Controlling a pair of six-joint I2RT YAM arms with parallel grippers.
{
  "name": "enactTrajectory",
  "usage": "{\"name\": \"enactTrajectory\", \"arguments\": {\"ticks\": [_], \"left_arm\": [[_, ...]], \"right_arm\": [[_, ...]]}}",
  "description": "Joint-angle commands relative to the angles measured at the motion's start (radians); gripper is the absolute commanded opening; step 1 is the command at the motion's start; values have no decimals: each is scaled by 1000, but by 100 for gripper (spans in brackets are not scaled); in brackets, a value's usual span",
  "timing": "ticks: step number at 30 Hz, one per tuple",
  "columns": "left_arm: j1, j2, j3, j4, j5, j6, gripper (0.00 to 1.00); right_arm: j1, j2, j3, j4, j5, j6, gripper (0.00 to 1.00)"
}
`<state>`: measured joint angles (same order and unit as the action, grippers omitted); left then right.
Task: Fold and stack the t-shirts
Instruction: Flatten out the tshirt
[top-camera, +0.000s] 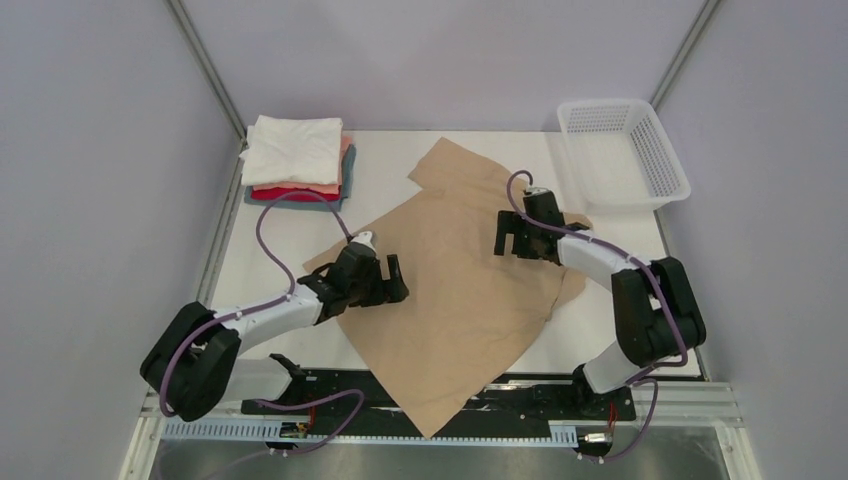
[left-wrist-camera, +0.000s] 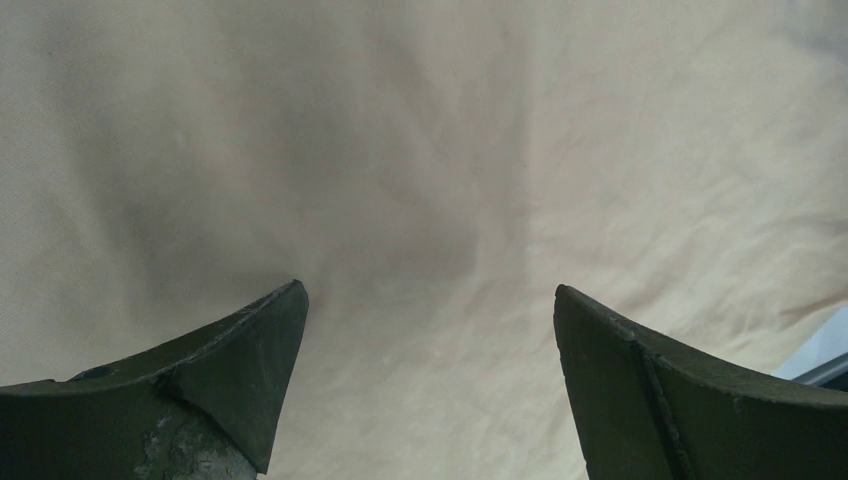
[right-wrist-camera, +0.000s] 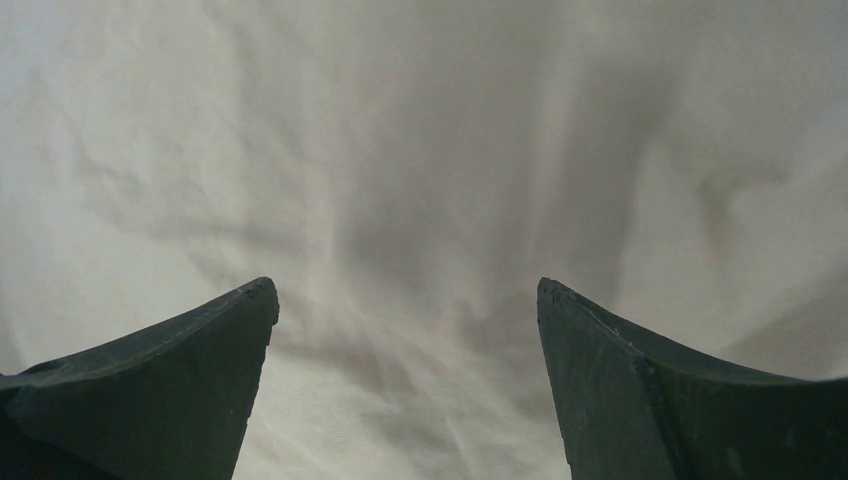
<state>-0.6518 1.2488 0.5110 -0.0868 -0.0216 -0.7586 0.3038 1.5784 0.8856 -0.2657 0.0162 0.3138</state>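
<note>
The tan t-shirt's lower end (top-camera: 430, 412) is hanging over the table's near edge, so the robot's left gripper and right gripper should turn the slanted t-shirt (top-camera: 455, 270) square before they fold it.
A tan t-shirt (top-camera: 455, 285) lies spread slantwise across the white table, its lower end hanging over the near edge. My left gripper (top-camera: 385, 280) hovers open over the shirt's left part. My right gripper (top-camera: 512, 236) hovers open over its upper right part. Tan cloth (left-wrist-camera: 430, 200) fills the left wrist view between the spread fingers (left-wrist-camera: 250, 350). The right wrist view shows only creased cloth (right-wrist-camera: 420, 200) between its wide fingers (right-wrist-camera: 600, 370). Nothing is gripped. A stack of folded t-shirts (top-camera: 296, 160), white on top over pink, red and blue-grey, sits at the far left corner.
A white mesh basket (top-camera: 660, 150) stands at the table's far right corner. Grey walls close in the table (top-camera: 260, 260) on three sides. A metal rail (top-camera: 450, 425) with cables runs along the near edge between the arm bases.
</note>
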Motion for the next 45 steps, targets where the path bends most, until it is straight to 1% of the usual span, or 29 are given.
{"name": "enactTrajectory", "arguments": {"ticks": [1,4,7,8,9,10,11,12,14,15,16,17,18,19,22,24,27,28,30,32,33,36,37,38,41,42,43,44,45], "left_arm": [[19,93,53,12,-82,-18,100],[55,193,122,3,-106,10,100],[136,292,231,0,-70,36,100],[151,350,255,-1,-65,50,100],[178,380,318,-5,-50,59,100],[191,447,357,-31,-37,79,100],[213,481,436,-49,-24,83,100],[223,552,479,-78,-13,103,100],[253,648,644,-121,22,118,100],[269,678,688,-134,63,126,100],[276,732,770,-155,99,142,100],[284,757,810,-170,110,146,100],[286,802,888,-204,126,159,100],[288,822,923,-217,133,167,100],[289,912,1071,-263,152,185,100],[293,963,1156,-297,159,197,100],[301,1039,1263,-344,157,208,100],[306,1053,1311,-361,149,208,100],[311,1073,1356,-410,132,207,100],[313,1048,1328,-415,131,211,100],[313,1004,1305,-383,137,220,100],[312,893,1182,-325,149,235,100],[313,827,1160,-304,150,241,100],[312,789,1118,-297,152,243,100],[298,596,967,-237,164,248,100],[292,557,931,-208,163,250,100],[275,476,853,-195,144,249,100],[266,440,815,-178,125,246,100],[245,363,735,-175,84,238,100]], "right_arm": [[0,-71,-81,-9,91,76,100],[0,-143,-146,-59,49,116,100],[1,-230,-229,-66,-59,152,100],[2,-264,-253,-66,-100,154,100],[4,-281,-274,-66,-131,160,100],[6,-314,-294,-65,-152,177,100],[10,-335,-315,-64,-186,182,100],[11,-359,-335,-64,-213,185,100],[20,-403,-383,-60,-252,209,100],[25,-422,-406,-53,-279,208,100],[30,-432,-430,-43,-315,202,100],[33,-437,-449,-34,-344,192,100],[35,-438,-464,-23,-357,186,100],[35,-435,-476,-14,-342,187,100],[34,-403,-462,4,-221,180,100],[33,-370,-419,16,-131,180,100],[28,-307,-344,32,-37,202,100],[28,-286,-313,40,-21,210,100],[23,-241,-258,52,0,191,100],[22,-206,-206,51,19,177,100],[23,-200,-186,52,14,165,100],[30,-233,-148,42,3,115,100],[37,-261,-144,27,18,107,100],[50,-300,-145,3,42,102,100],[112,-439,-164,-97,125,110,100],[134,-485,-179,-134,140,117,100],[154,-535,-196,-174,141,128,100],[175,-578,-215,-210,134,139,100],[200,-616,-234,-243,123,148,100]]}}
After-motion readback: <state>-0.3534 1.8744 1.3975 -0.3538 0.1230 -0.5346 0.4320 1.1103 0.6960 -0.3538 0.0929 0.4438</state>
